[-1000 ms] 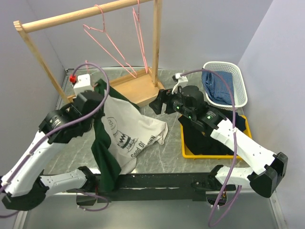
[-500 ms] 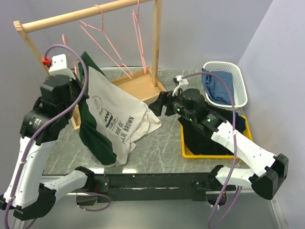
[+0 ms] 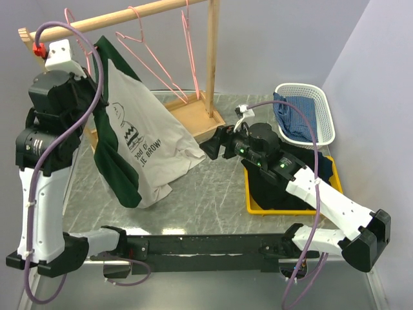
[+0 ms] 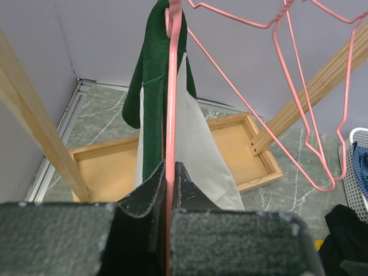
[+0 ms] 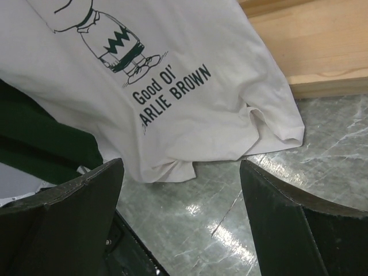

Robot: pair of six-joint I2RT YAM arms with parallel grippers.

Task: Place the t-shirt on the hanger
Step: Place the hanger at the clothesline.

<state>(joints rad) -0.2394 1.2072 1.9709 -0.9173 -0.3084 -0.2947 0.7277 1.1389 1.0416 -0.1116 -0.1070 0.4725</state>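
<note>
The pink hanger's hook is above the wooden rack's bar and the t-shirt is on the hanger, so the robot's left gripper should keep moving down until the hook rests on the bar.
The cream-white t-shirt with dark green sleeves hangs from the pink hanger. It is lifted high at the left, close under the wooden rack's bar, and its lower hem trails toward the table. My left gripper is shut on the hanger's wire, with the green collar draped just beyond the jaws. My right gripper stands open low over the table at the shirt's lower right corner. In the right wrist view nothing lies between the right gripper fingers, and the printed chest lies just ahead.
Two more pink hangers hang from the rack, whose wooden tray base sits behind the shirt. At the right, a white basket holds a blue checked cloth. A yellow tray holds dark clothes.
My left arm has swung up and to the left, carrying the hanger and t-shirt off the table toward the rack's bar. The right gripper has stayed open and almost still.
</note>
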